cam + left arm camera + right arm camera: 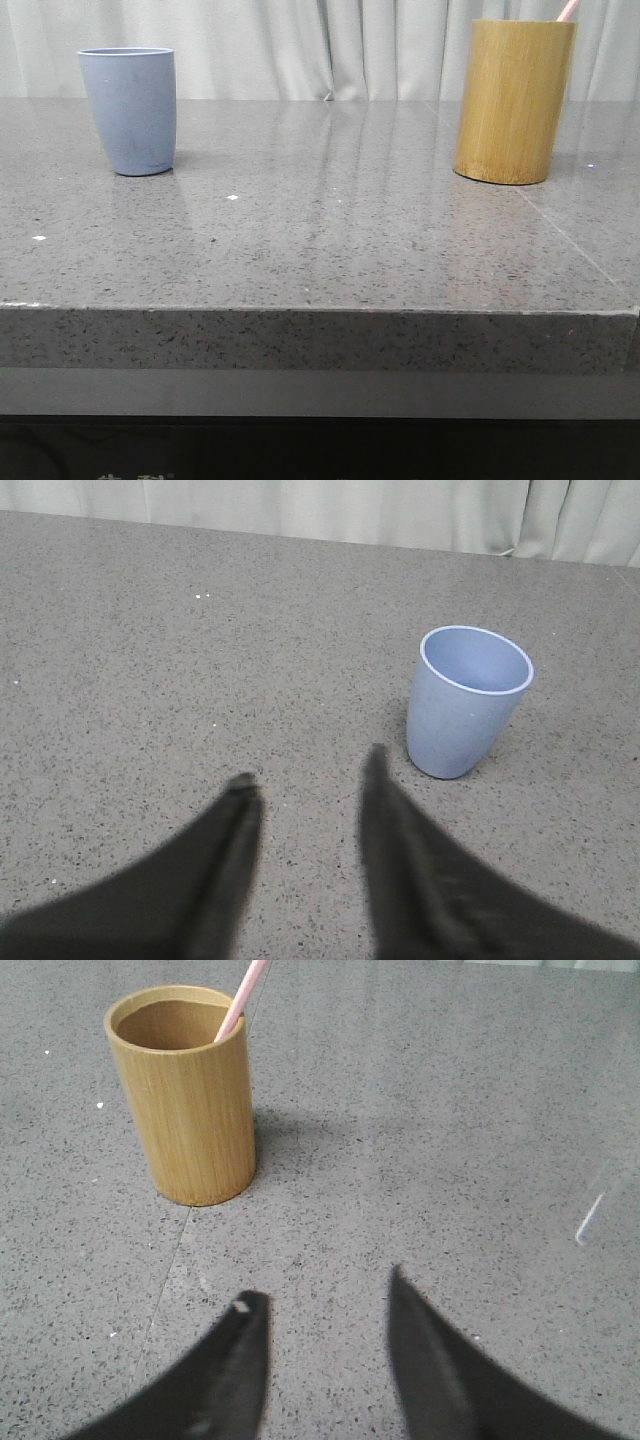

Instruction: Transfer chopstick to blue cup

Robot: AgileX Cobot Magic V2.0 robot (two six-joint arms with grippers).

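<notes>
The blue cup [132, 112] is far from the bamboo holder, so my left gripper should bring the cup to the table's middle [315, 180] before my right gripper moves the chopstick.
The blue cup [129, 109] stands upright at the far left of the grey table; in the left wrist view the blue cup [467, 701] shows an empty inside. A pale pink chopstick [241, 1000] leans inside the yellow-brown bamboo holder [191, 1094]; in the front view only the chopstick tip [568, 10] shows above the bamboo holder [513, 101] at the far right. My left gripper [308, 770] is open and empty above the table, short of the cup. My right gripper [320, 1290] is open and empty, short of the holder. Neither arm shows in the front view.
The speckled grey stone table [320, 240] has its front edge near the camera. A pale curtain [320, 45] hangs behind the table. A seam line [170, 1270] runs across the stone near the holder.
</notes>
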